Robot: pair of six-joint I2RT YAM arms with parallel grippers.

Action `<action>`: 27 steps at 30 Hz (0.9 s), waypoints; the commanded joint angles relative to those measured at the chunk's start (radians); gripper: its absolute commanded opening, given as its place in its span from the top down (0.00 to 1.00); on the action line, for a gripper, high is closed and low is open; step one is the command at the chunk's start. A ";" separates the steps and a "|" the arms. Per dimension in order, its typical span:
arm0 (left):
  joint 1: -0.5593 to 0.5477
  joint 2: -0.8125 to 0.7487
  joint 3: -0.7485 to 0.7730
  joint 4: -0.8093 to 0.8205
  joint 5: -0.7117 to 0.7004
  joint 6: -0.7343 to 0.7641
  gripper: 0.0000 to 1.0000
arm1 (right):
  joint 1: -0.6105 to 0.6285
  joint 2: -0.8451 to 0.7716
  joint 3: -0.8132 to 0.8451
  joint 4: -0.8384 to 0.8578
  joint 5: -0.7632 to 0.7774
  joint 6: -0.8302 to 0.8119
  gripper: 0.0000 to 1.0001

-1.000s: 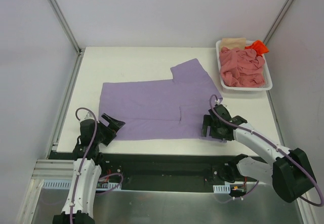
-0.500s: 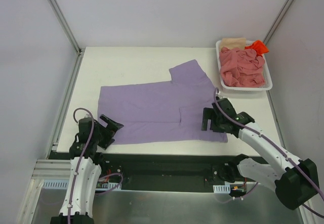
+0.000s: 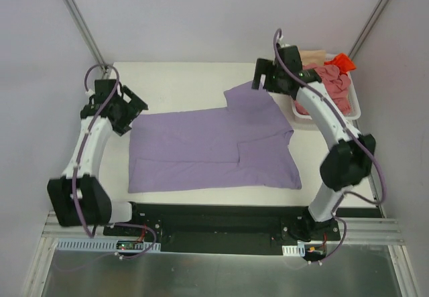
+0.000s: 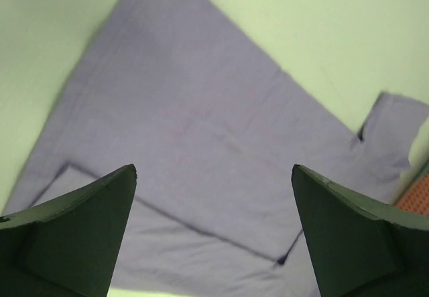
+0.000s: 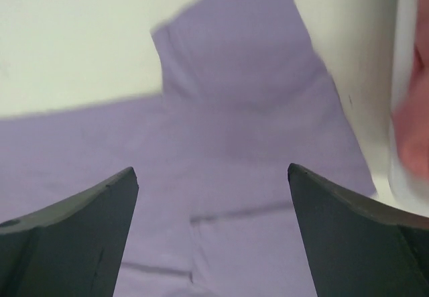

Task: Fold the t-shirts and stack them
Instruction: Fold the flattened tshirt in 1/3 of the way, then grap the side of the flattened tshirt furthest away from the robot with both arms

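Observation:
The lavender-purple sleeve (image 3: 244, 97) is lying flat and away from the white basket, so my right gripper should go next to the sleeve's far corner (image 3: 251, 84) until the fingers are on both sides of that corner.
A lavender-purple t-shirt (image 3: 214, 143) lies spread flat on the white table, with its near part folded over and one sleeve pointing to the far right. My left gripper (image 3: 133, 109) is open and empty above the shirt's far left corner. My right gripper (image 3: 263, 81) is open and empty above the far sleeve. The left wrist view shows the shirt (image 4: 201, 129) under the open left gripper (image 4: 214, 169). The right wrist view shows the sleeve (image 5: 241, 62) beyond the open right gripper (image 5: 211, 169). Salmon-pink (image 3: 338, 86), beige (image 3: 312, 55) and orange-red (image 3: 342, 61) shirts lie bunched in the basket.
A white plastic basket (image 3: 355, 106) stands at the back right, partly behind my right arm; its wall shows at the right edge of the right wrist view (image 5: 402, 109). Metal frame posts rise at the back corners. White walls close both sides.
Both arms have swung from the table's near edge to its far side, above the shirt's far edge. The shirt's near right corner now lies spread out flat.

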 commanded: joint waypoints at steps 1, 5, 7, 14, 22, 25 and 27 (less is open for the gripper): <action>-0.004 0.289 0.226 -0.007 -0.120 0.054 0.01 | -0.081 0.304 0.363 0.008 -0.171 -0.010 0.04; 0.001 0.542 0.427 -0.016 -0.170 0.106 0.01 | -0.116 0.593 0.676 0.002 -0.173 -0.007 0.04; 0.003 0.641 0.512 -0.031 -0.186 0.135 0.01 | -0.136 0.730 0.804 0.017 -0.185 0.015 0.04; 0.029 0.854 0.708 -0.074 -0.225 0.163 0.01 | -0.163 0.926 0.874 0.291 -0.191 0.059 0.04; 0.042 0.946 0.713 -0.078 -0.226 0.146 0.01 | -0.170 1.028 0.890 0.267 -0.174 0.131 0.04; 0.047 0.965 0.714 -0.078 -0.213 0.133 0.01 | -0.171 1.058 0.913 0.276 -0.245 0.177 0.04; 0.047 0.977 0.722 -0.081 -0.202 0.133 0.01 | -0.170 1.065 0.924 0.273 -0.256 0.179 0.02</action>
